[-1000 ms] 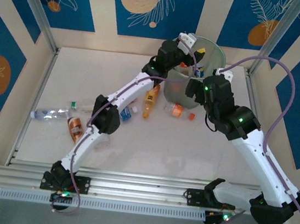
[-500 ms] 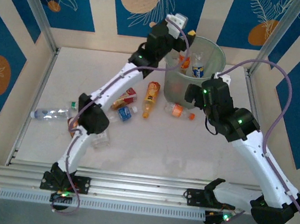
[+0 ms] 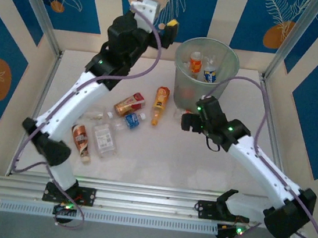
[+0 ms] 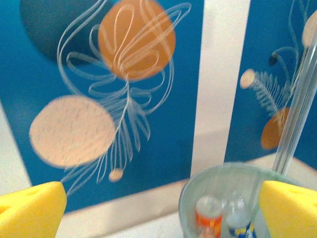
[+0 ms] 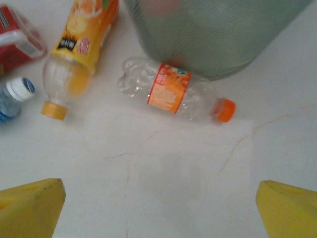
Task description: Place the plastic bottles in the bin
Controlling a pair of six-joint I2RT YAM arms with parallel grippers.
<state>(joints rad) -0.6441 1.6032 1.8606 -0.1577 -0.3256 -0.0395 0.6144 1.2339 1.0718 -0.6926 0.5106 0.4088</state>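
The clear bottle's bottom end (image 5: pixel 132 78) lies free of the orange juice bottle, so I keep my right gripper moving toward its body (image 5: pixel 161 87) until my fingers straddle it.
The bin (image 3: pixel 205 87) stands at the back of the table with two plastic bottles in it, one orange-labelled (image 3: pixel 196 62) and one blue-labelled (image 3: pixel 210 74). My left gripper (image 3: pixel 166 31) hangs high to the left of the bin, open and empty; its wrist view shows the bin's rim (image 4: pixel 223 171) between the yellow pads (image 4: pixel 29 208). My right gripper (image 3: pixel 187 121) is low by the bin's base, open. Ahead of it lies a clear bottle with orange label and cap (image 5: pixel 173 94), touching the bin's wall (image 5: pixel 213 34). An orange juice bottle (image 3: pixel 160 103) lies to the left.
More bottles lie left of centre: a red-labelled one (image 3: pixel 129 103), a small blue-labelled one (image 3: pixel 132 119), a clear flat one (image 3: pixel 105 138) and a brown one (image 3: pixel 80 138). Metal frame posts (image 3: pixel 41 12) and patterned walls enclose the table. Bare table lies under the right gripper (image 5: pixel 161 208).
The left gripper rose and swung left away from the bin's mouth while its jaws widened. The right gripper dropped down and left to the bin's base.
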